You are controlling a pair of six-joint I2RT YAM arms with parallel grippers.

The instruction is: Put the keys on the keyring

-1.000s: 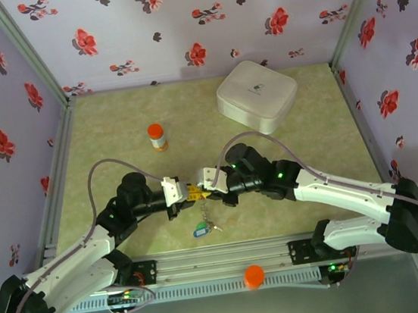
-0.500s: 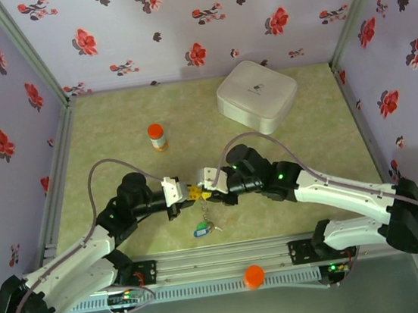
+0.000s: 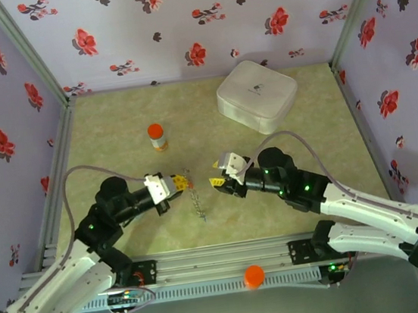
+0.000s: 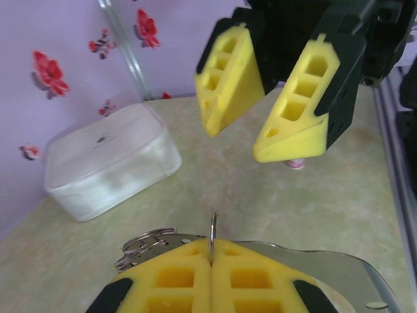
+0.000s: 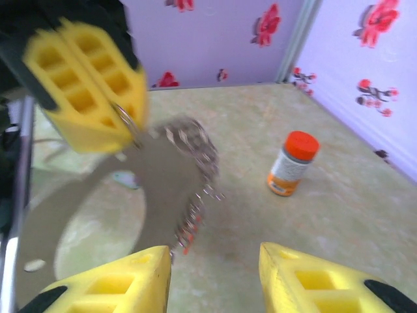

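I should keep moving my right gripper with open fingers toward the light green tag until it closes on the tag's key, as the tag lies loose below the keyring [image 5: 124, 178].
My left gripper [image 3: 176, 183] is shut on the keyring [image 4: 212, 229], whose thin metal edge stands up between the closed yellow pads [image 4: 176, 277]. More small rings [image 4: 144, 242] bunch just left of the pads. In the top view the keyring's chain [image 3: 196, 198] hangs from that gripper, with small keys [image 3: 203, 215] at its low end. In the right wrist view the chain and keys [image 5: 195, 189] are blurred, with a red bit low down. My right gripper [image 3: 218, 180] is open and holds nothing, a short gap right of the chain; its spread fingers [image 4: 229, 78] face the left wrist camera.
An orange-capped bottle [image 3: 157, 137] stands on the mat behind the left gripper. A white box [image 3: 256, 95] sits at the back right. An orange cap [image 3: 253, 275] lies on the front rail. Flowered walls close in three sides.
The grippers were together over the keys; now they have drawn apart. The right gripper has opened, let go and moved right. The left has pulled back left with the keyring, its chain swinging.
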